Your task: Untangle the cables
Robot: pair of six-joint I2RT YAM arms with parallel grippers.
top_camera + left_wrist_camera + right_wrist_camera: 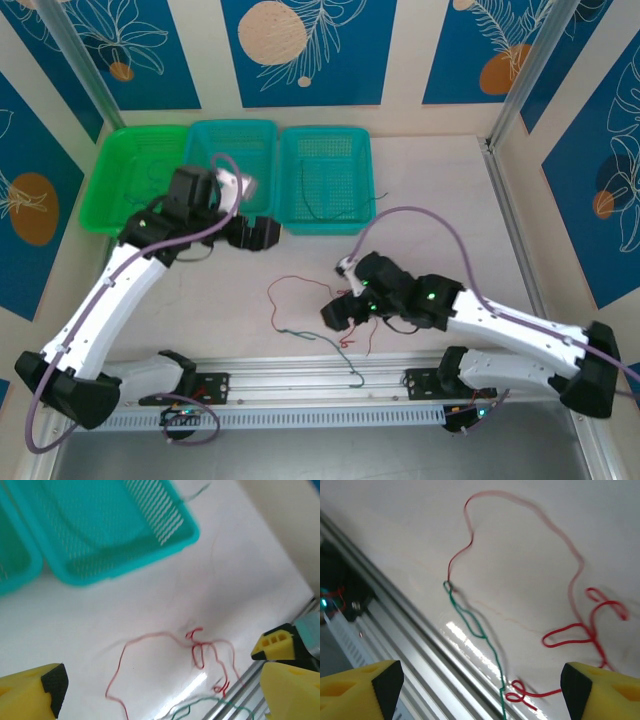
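Note:
The green cable [325,338] touches the red end only at a small loop [448,586], so the green cable will come loose and leave red behind when I lift.
A thin red cable [300,280] lies in loose loops on the white table between the two arms, and a green cable [345,355] runs from its near-left end toward the front rail. In the left wrist view the red cable [195,645] and green cable [200,707] lie ahead of my left gripper [160,700] [255,232], which is open and empty. It hovers by the baskets. My right gripper [340,310] is open over the red cable's right end. Its yellow fingers [605,690] straddle the green cable [475,625] and a red curl [520,695] without touching them. A dark cable [305,195] lies in the right basket.
Three mesh baskets stand at the back: green [140,140], teal [235,135] and teal [325,140], the last also in the left wrist view [125,575]. An aluminium rail [320,385] runs along the near edge, close under the right gripper [395,630].

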